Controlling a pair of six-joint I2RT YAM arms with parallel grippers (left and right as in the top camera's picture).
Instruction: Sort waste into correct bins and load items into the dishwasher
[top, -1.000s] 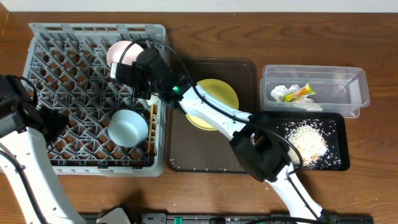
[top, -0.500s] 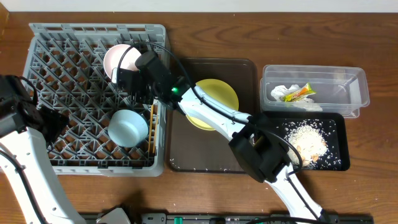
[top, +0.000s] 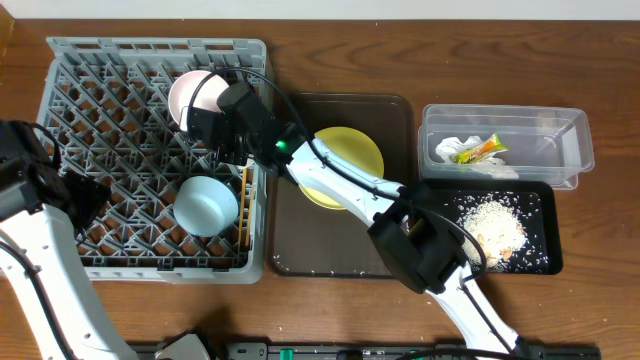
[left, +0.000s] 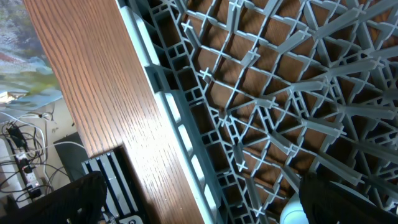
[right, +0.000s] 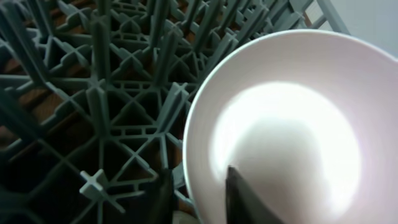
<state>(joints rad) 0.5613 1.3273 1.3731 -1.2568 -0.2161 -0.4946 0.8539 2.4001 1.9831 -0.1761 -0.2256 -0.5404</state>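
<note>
I should use my right gripper to pinch the cup's rim, lift it clear and tip it onto its side, since the pale pink cup's inside faces up in the dishwasher rack.
A pale pink cup lies tilted in the back of the grey dishwasher rack, its inside facing up. My right gripper straddles the cup's rim, jaws slightly open, one finger inside and the other outside, with a gap either side. The light-blue bowl sits in the rack's front part, chopsticks beside it. The yellow plate lies on the brown tray. My left gripper hangs wide open over the rack's left edge, holding nothing.
At the right, a clear tub holds the crumpled napkin and the yellow-green wrapper. In front of it a black tray holds rice scraps. The right arm reaches across the brown tray and plate.
The right gripper lowered the pale pink cup slightly into the rack, and the jaws parted from its rim. The left arm stayed still.
</note>
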